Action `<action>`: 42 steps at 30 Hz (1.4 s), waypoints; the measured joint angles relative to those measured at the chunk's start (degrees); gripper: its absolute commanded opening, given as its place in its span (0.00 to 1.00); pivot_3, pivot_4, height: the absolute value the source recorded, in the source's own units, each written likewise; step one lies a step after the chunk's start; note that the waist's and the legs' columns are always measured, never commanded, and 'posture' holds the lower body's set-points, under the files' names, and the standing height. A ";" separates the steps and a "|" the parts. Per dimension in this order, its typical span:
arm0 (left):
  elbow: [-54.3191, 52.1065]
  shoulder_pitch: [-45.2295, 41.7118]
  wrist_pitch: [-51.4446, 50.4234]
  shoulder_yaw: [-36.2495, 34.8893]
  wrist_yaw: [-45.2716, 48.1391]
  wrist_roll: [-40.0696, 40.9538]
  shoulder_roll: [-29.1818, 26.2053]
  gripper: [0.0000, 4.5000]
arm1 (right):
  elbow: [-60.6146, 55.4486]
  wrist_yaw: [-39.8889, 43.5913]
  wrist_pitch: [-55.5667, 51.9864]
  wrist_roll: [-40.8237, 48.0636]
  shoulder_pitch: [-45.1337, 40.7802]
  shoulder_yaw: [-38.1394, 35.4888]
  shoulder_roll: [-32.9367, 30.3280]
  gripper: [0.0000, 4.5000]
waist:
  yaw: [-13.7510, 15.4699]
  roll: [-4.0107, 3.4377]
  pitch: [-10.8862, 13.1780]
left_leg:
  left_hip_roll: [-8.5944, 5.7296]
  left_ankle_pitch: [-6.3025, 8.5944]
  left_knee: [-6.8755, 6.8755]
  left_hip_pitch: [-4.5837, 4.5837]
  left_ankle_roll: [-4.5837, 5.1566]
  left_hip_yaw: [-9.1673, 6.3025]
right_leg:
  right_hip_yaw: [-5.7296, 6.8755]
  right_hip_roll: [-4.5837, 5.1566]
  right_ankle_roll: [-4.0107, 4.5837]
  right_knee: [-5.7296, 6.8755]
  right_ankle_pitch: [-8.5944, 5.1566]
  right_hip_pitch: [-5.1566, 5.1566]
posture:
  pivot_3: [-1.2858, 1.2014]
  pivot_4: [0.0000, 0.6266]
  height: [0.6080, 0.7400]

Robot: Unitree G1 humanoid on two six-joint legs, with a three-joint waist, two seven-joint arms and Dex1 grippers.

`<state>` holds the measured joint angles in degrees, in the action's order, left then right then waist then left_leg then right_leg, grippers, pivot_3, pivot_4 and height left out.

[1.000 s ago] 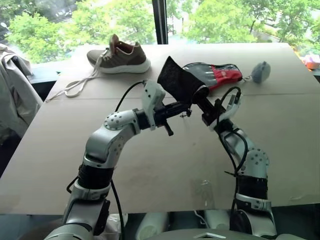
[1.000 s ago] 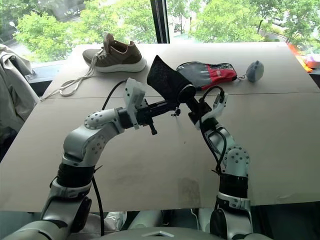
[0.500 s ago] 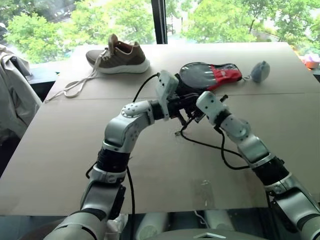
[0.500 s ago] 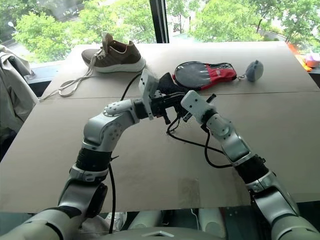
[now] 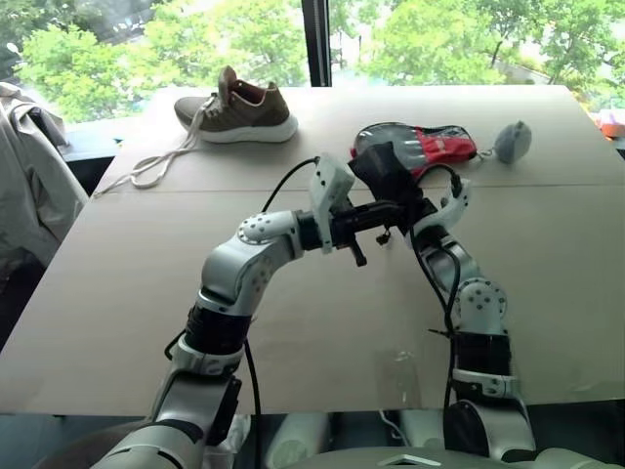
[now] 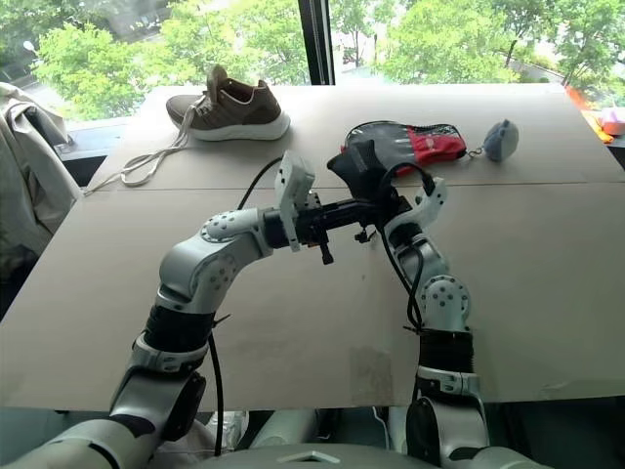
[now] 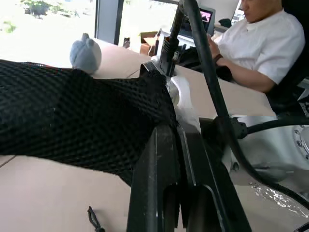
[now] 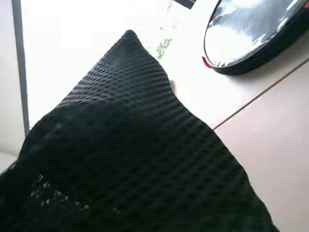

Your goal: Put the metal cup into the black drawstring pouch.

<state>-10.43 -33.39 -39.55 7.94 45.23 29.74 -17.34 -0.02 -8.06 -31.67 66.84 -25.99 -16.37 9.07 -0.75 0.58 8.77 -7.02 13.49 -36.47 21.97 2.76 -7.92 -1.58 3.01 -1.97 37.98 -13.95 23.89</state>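
Observation:
The pouch's edge is pinched in my left gripper and my right gripper is inside the pouch with the cup, while the pouch's drawstring hangs free below, so my right gripper should open, move back out and reach for the drawstring's loose end.
The black drawstring pouch is a black mesh bag, held bunched in the air above the middle of the table. My left gripper reaches across from the left and is shut on the pouch's lower edge. Its fingers pinch the mesh in the left wrist view. My right gripper rises from below right next to it and is inside the pouch with the cup, with the pouch right in front of its camera. The metal cup is hidden.
On the cardboard-covered table, a brown shoe with trailing laces lies at the far left. A grey, black and red paddle case and a small grey-blue plush toy lie far right. A seated person is off to the side.
The pouch was spread wide and higher a second ago; now it is bunched and sits further right. My left gripper has moved right with it. The right arm swung out and came back.

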 measured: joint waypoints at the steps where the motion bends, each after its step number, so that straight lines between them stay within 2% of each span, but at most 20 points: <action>1: -0.01 0.00 -0.12 -0.11 -0.06 0.13 0.00 0.00 | -0.02 -0.62 -0.04 1.21 0.00 -0.33 -0.01 0.02 | -0.05 0.00 0.00 | 0.00 0.00 0.01 -0.01 0.00 0.00 | 0.01 -0.01 0.00 0.00 0.00 0.00 | 0.52 0.24 1.00; 3: -0.04 -0.01 -0.74 -0.61 -0.55 0.85 0.47 0.00 | -0.34 -1.06 -0.72 1.10 -0.01 0.51 -0.36 0.02 | -0.50 -0.01 0.00 | 0.03 0.00 0.07 -0.01 0.00 0.02 | -0.03 -0.04 0.00 0.02 0.00 0.07 | 0.52 0.24 1.00; 5: -0.01 -0.09 -1.44 -1.32 -1.27 1.68 1.10 0.00 | -1.46 -0.37 -1.66 -2.41 -0.08 3.40 -2.01 0.13 | -0.96 -0.02 0.00 | 0.04 0.00 0.08 0.05 0.00 0.03 | -0.03 -0.05 0.00 0.04 0.00 0.16 | 0.52 0.24 1.00; 7: 0.76 -0.97 -1.99 -2.56 -2.42 2.53 2.37 0.00 | -2.76 0.99 -2.67 -6.27 -0.10 6.75 -4.67 0.28 | -1.13 -0.01 0.00 | 0.04 0.00 0.04 0.08 0.00 0.04 | -0.03 -0.04 0.00 0.02 0.00 0.15 | 0.52 0.24 1.00; 10: 2.88 -3.05 -2.33 -4.53 -4.42 2.96 3.29 0.00 | -4.29 3.11 -3.69 -11.10 -0.09 9.96 -7.60 0.61 | -1.15 -0.01 -0.01 | 0.03 0.00 -0.02 0.08 0.00 0.07 | -0.04 -0.04 -0.01 0.03 0.00 0.13 | 0.52 0.24 1.00; 13: 5.83 -4.01 -2.14 -4.96 -5.39 2.83 4.14 0.00 | -6.09 6.66 -4.41 -19.19 -0.66 16.02 -14.52 0.93 | -1.14 0.00 -0.01 | 0.02 0.00 -0.05 0.09 0.00 0.09 | -0.03 -0.03 -0.02 0.03 0.01 0.13 | 0.52 0.24 1.00; 14: 6.80 -4.10 -1.91 -4.94 -5.48 2.55 4.30 0.00 | -6.58 7.87 -4.32 -22.37 -1.09 17.85 -17.06 0.99 | -1.13 0.00 -0.01 | 0.02 0.00 -0.06 0.09 0.00 0.09 | -0.03 -0.03 -0.03 0.03 0.01 0.13 | 0.52 0.24 1.00; 19: 11.87 -5.10 0.44 -4.78 -6.43 -0.31 5.23 0.00 | -8.90 14.01 -4.34 -33.11 -1.99 23.07 -25.05 0.99 | -1.15 0.01 -0.01 | 0.03 0.00 -0.04 0.10 0.00 0.10 | -0.06 -0.04 -0.03 0.01 0.01 0.15 | 0.52 0.24 1.00; 29: 14.44 -6.58 4.27 -4.98 -8.22 -2.79 6.76 0.00 | -16.25 23.24 -7.70 -39.89 -2.28 25.49 -34.29 0.99 | -0.12 0.03 0.00 | 0.03 0.00 -0.12 0.24 0.00 0.08 | -0.01 -0.01 -0.03 -0.03 0.01 0.20 | 0.52 0.24 1.00; 30: 14.44 -6.58 4.55 -4.99 -8.26 -2.88 6.86 0.00 | -16.88 24.03 -8.37 -39.90 -2.18 25.60 -34.65 0.87 | -0.07 0.04 0.00 | 0.03 0.00 -0.12 0.25 0.00 0.07 | 0.00 -0.01 -0.03 -0.03 0.01 0.20 | 0.52 0.24 1.00; 31: 14.44 -6.61 4.89 -5.00 -8.34 -3.02 7.04 0.00 | -17.52 24.90 -9.11 -39.90 -1.98 25.60 -34.70 0.82 | -0.03 0.04 0.00 | 0.03 0.00 -0.12 0.25 0.00 0.06 | 0.00 -0.01 -0.03 -0.02 0.01 0.20 | 0.52 0.24 1.00; 32: 14.44 -6.79 5.13 -5.03 -8.58 -3.18 7.34 0.00 | -18.09 25.64 -9.91 -39.79 -1.72 25.65 -34.70 0.72 | 0.00 0.05 0.00 | 0.03 0.00 -0.13 0.25 0.00 0.06 | 0.00 -0.01 -0.03 -0.03 0.01 0.20 | 0.52 0.24 1.00; 33: 14.46 -7.03 5.30 -5.04 -8.85 -3.31 7.61 0.00 | -18.50 26.07 -10.72 -39.65 -1.55 25.61 -34.70 0.57 | 0.08 0.05 0.00 | 0.03 0.00 -0.15 0.28 0.00 0.07 | 0.00 -0.01 -0.03 -0.03 0.01 0.20 | 0.52 0.24 1.00; 34: 14.47 -7.19 5.43 -5.04 -8.88 -3.35 7.70 0.00 | -18.73 26.35 -10.97 -39.58 -1.47 25.61 -34.70 0.51 | 0.09 0.05 0.00 | 0.03 0.00 -0.17 0.29 0.00 0.06 | 0.00 -0.01 -0.04 -0.03 0.01 0.20 | 0.52 0.24 1.00; 36: 14.72 -7.66 5.72 -5.13 -9.12 -3.63 7.98 0.00 | -19.81 26.77 -12.13 -39.42 -1.38 25.40 -34.69 0.27 | 0.09 0.05 0.00 | 0.03 0.00 -0.22 0.32 0.00 0.06 | 0.01 -0.01 -0.04 -0.03 0.02 0.21 | 0.52 0.24 1.00; 38: 15.04 -7.83 5.94 -5.16 -9.26 -3.74 8.20 0.00 | -20.29 26.94 -12.95 -39.41 -1.37 24.86 -34.60 0.07 | 0.10 0.05 0.00 | 0.03 0.00 -0.23 0.32 0.00 0.05 | 0.02 -0.01 -0.04 -0.03 0.02 0.21 | 0.52 0.24 1.00; 39: 15.21 -7.83 6.04 -5.15 -9.26 -3.75 8.28 0.00 | -20.31 26.97 -13.18 -39.40 -1.33 24.50 -34.60 0.00 | 0.11 0.05 0.00 | 0.03 0.00 -0.23 0.33 0.00 0.05 | 0.03 -0.01 -0.04 -0.02 0.02 0.21 | 0.52 0.24 1.00; 42: 15.66 -7.90 6.17 -5.17 -9.28 -3.77 8.46 0.00 | -22.03 27.20 -15.09 -37.52 -0.12 21.94 -34.13 0.00 | 0.14 0.05 0.00 | 0.03 0.00 -0.25 0.37 0.00 0.01 | 0.07 -0.01 -0.04 -0.03 0.02 0.22 | 0.52 0.24 1.00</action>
<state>5.23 -41.30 -33.38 2.77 35.95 25.98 -8.88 -22.04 19.14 -46.76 29.32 -26.11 5.56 -25.07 -0.61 0.63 8.77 -6.99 13.49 -36.72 22.35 2.76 -7.91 -1.51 3.00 -2.01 37.95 -13.93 24.11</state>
